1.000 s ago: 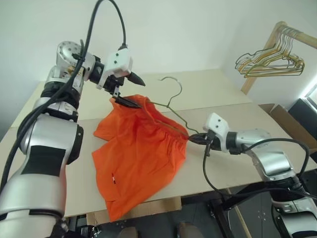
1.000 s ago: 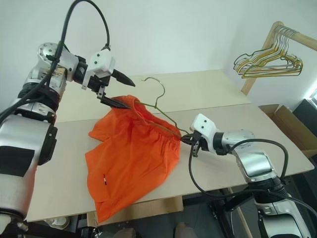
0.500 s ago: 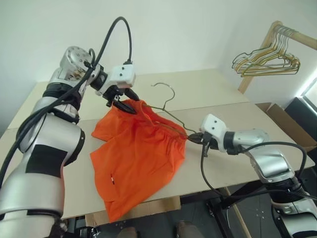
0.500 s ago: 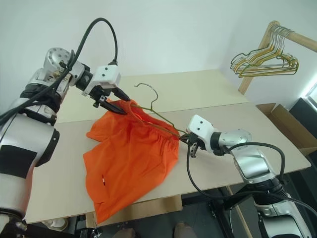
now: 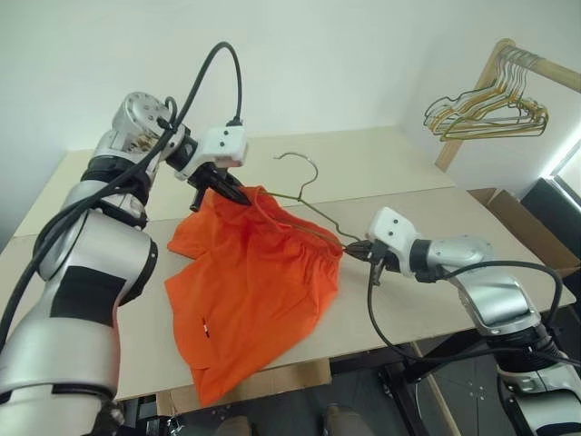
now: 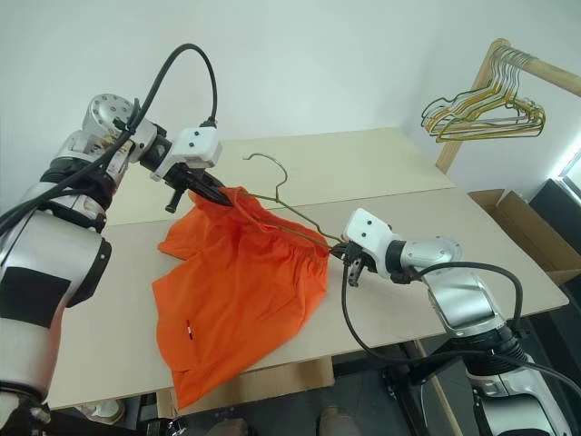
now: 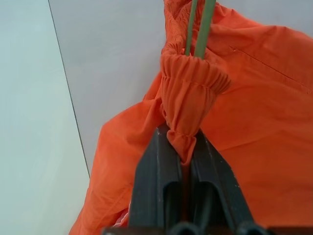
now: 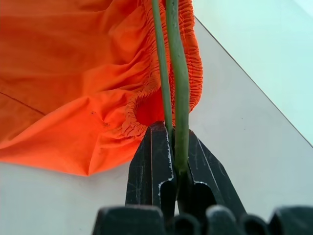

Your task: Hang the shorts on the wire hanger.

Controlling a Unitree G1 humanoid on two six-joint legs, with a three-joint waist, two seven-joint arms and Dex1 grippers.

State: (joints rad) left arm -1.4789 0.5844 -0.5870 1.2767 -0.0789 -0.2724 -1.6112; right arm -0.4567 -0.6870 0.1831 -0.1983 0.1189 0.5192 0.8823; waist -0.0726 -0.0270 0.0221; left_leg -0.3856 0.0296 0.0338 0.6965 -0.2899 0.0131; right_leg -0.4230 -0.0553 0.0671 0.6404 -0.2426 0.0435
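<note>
My right gripper is holding the hanger's near corner (image 5: 350, 238), which sticks out past the shorts' waistband. It should let go of that corner and pull the waistband's near end (image 5: 334, 253) over it.
The orange shorts (image 5: 254, 282) lie spread on the table, their gathered waistband lifted at two ends. My left gripper (image 5: 238, 192) is shut on the far end of the waistband (image 7: 182, 128), raised a little above the table. The thin olive wire hanger (image 5: 304, 204) runs through the waistband, its hook (image 6: 269, 163) sticking up behind the fabric. My right gripper (image 5: 357, 249) is shut on the hanger's near corner (image 8: 177, 122), right beside the waistband's other end. A small white-red tag (image 5: 206, 328) shows on the lower leg.
A wooden rack at the back right carries a bunch of gold and grey wire hangers (image 5: 486, 104). A cardboard box (image 5: 517, 218) stands past the table's right edge. The shorts' hem overhangs the table's front edge (image 5: 272, 374).
My left gripper came down and closed on the waistband's far end, which now stands bunched between its fingers. The right gripper kept its hold on the hanger.
</note>
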